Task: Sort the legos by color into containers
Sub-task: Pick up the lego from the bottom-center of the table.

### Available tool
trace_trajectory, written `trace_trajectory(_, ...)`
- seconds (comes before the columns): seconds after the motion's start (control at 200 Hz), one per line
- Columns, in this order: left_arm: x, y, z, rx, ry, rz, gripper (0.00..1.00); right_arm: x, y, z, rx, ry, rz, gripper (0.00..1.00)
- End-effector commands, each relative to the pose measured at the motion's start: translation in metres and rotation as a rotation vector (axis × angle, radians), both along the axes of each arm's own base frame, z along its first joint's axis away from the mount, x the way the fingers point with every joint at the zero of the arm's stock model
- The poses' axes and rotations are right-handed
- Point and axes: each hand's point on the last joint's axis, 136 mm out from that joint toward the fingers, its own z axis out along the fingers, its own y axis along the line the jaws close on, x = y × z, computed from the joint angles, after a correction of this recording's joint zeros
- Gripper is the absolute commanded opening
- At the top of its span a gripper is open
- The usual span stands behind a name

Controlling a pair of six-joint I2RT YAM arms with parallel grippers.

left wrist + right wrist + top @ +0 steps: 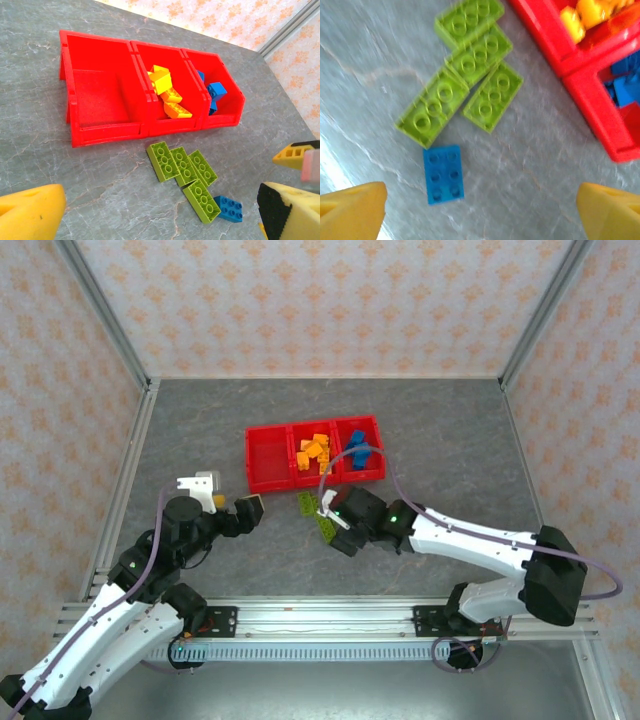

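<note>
The right gripper's open fingers face the blue lego's free long sides (461, 173), so it should keep going down to the blue lego's middle (444, 175) and close there.
The containers (268, 460) are three joined red bins. The left bin (95, 97) holds nothing, the middle one holds orange-yellow legos (167, 92), and the right one holds blue legos (214, 92). Several green legos (185, 170) lie flat on the table in front of the bins, with one blue lego (443, 173) touching their near end. My right gripper (480, 212) hovers open just above the blue lego (230, 208), nothing between its fingers. My left gripper (228, 498) stands open to the left of the green legos (312, 510), well apart from them.
Grey marbled tabletop (200, 430) lies all round the tray, fenced by a metal frame and patterned walls. The right arm (470, 540) stretches in from the near right. Bare floor lies between my left gripper and the green legos.
</note>
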Motion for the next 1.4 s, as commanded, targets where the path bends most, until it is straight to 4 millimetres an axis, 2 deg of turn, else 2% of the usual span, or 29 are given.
trace_trajectory(0.0,0.001,0.000,0.006,-0.001,-0.040,-0.006,0.99,0.011,-0.007,-0.012,-0.093,-0.053,0.015,1.00)
trace_trajectory(0.18,0.001,0.001,0.005,-0.001,-0.040,-0.004,0.99,-0.001,-0.006,-0.050,-0.127,0.063,0.014,0.99)
trace_trajectory(0.31,0.001,0.001,0.005,0.000,-0.040,-0.004,0.99,0.005,-0.002,-0.058,-0.121,0.040,0.018,1.00)
trace_trajectory(0.526,0.001,0.001,0.006,-0.003,-0.044,-0.004,0.99,0.009,-0.003,-0.080,-0.145,0.116,-0.006,0.96)
trace_trajectory(0.641,0.001,-0.001,0.006,-0.005,-0.045,-0.012,0.99,0.012,-0.009,-0.094,-0.164,0.153,-0.037,0.88)
trace_trajectory(0.801,0.000,-0.001,0.005,-0.007,-0.045,-0.015,0.99,0.003,-0.014,-0.119,-0.225,0.240,-0.027,0.73)
trace_trajectory(0.911,0.000,0.000,0.005,-0.006,-0.047,-0.011,0.99,-0.001,-0.011,-0.127,-0.244,0.293,-0.010,0.54)
trace_trajectory(1.046,-0.001,0.000,0.008,-0.013,-0.059,-0.011,1.00,-0.002,-0.005,-0.124,-0.234,0.317,0.002,0.33)
trace_trajectory(1.141,-0.002,0.002,0.010,-0.017,-0.068,-0.008,0.99,0.000,-0.001,-0.112,-0.204,0.301,0.002,0.21)
trace_trajectory(1.286,-0.002,0.002,0.012,-0.021,-0.078,-0.010,0.99,0.006,0.006,-0.086,-0.137,0.266,-0.017,0.11)
trace_trajectory(1.397,-0.003,0.002,0.013,-0.022,-0.080,-0.011,0.99,0.011,0.013,-0.061,-0.063,0.232,-0.038,0.08)
